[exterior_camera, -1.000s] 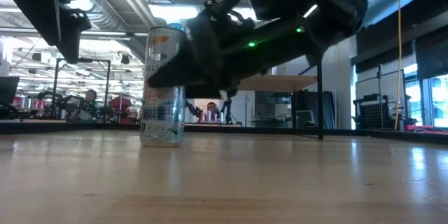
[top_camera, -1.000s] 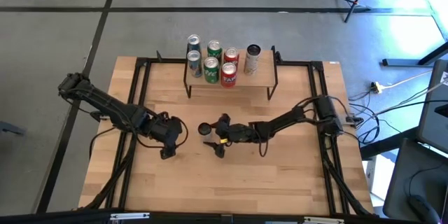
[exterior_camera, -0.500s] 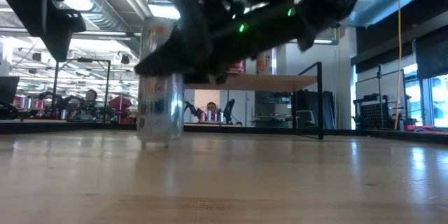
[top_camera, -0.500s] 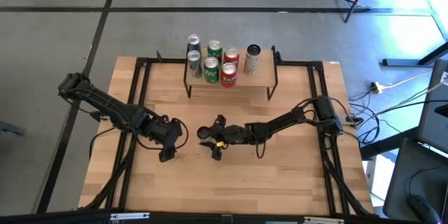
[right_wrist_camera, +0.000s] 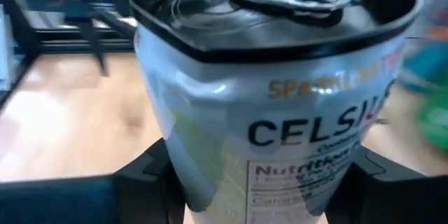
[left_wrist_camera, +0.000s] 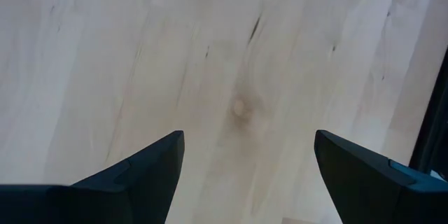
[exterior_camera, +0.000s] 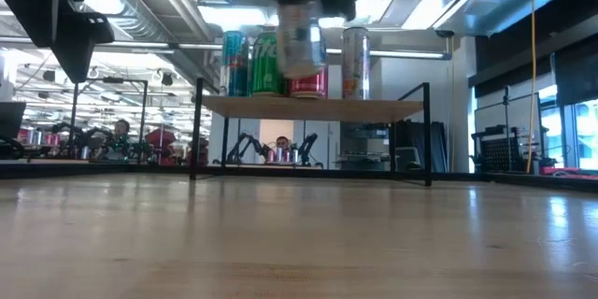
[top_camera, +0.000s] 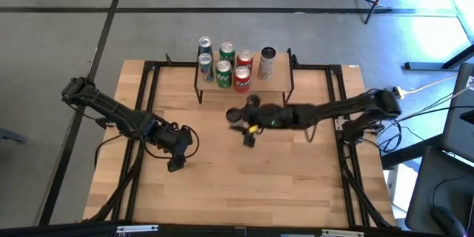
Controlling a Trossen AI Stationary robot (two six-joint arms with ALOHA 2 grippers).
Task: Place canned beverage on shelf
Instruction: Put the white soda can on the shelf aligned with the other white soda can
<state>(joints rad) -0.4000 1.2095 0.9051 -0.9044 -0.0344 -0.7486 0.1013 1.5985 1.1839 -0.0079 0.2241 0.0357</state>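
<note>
I can see that the white Celsius can is upright and the shelf is open in front of the tall white can. My right gripper should keep going there and let go once the white Celsius can stands.
A white Celsius can is up in the air, with my right gripper shut on it. In the high view the can and right gripper hang just in front of the shelf. In the low view the can is blurred, at the height of the shelf's plank top. Several blue, green, red and white cans stand on the shelf. My left gripper stands open over the bare table at the left, its fingers apart with nothing between them. My right gripper pinches the can's side wall between its two fingers, one on each side, near the middle of the can. The fingers reach in nearly level from the table's right side. The can is roughly upright, top up, lifted clear of the table.
On the shelf stand two blue cans, two green cans, two red cans and a tall white can. Black frame rails run along the table's left and right sides. Bare wood lies at the near side.
My right gripper has risen sharply and moved toward the far edge and the shelf. It carries the white can, which stood on the table a second ago and now hangs clear at shelf-top height. The left arm has kept still.
</note>
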